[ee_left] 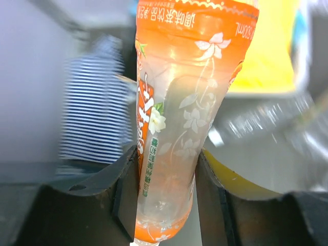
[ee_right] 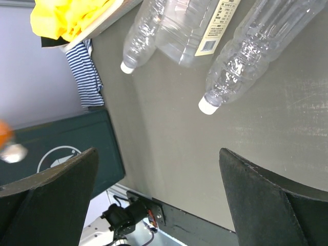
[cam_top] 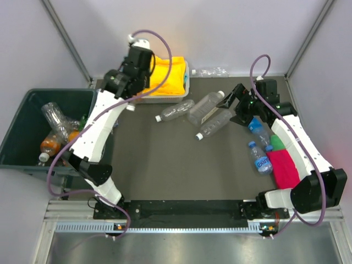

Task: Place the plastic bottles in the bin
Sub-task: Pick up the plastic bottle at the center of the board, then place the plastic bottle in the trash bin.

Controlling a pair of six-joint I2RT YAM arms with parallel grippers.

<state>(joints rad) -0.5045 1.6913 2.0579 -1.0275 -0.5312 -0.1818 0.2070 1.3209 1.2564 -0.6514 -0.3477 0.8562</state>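
Note:
Both fingers are around the orange-labelled bottle's body (ee_left: 177, 133) and the bin's opening (cam_top: 72, 111) is open, so my left gripper should carry on toward the bin and let go over it.
My left gripper (cam_top: 116, 82) is at the back left, between the white tray and the bin. In the left wrist view it (ee_left: 166, 205) is shut on an orange-labelled plastic bottle (ee_left: 177, 128) held upright between both fingers. The dark green bin (cam_top: 22, 132) stands at the left and holds several bottles, among them a clear crushed one (cam_top: 55, 115) and an orange one (cam_top: 49, 144). My right gripper (cam_top: 234, 105) is open and empty above three clear bottles (cam_top: 176, 110) (cam_top: 206, 107) (cam_top: 215, 124) lying mid-table. They also show in the right wrist view (ee_right: 256, 46). Blue-labelled bottles (cam_top: 258, 129) (cam_top: 261, 159) lie at the right.
A white tray of yellow cloth (cam_top: 165, 77) stands at the back. A clear bottle (cam_top: 212, 71) lies behind it to the right. A striped cloth (ee_right: 87, 77) lies by the bin's far corner. A pink cloth (cam_top: 283, 168) and a green cloth (cam_top: 276, 142) lie under the right arm.

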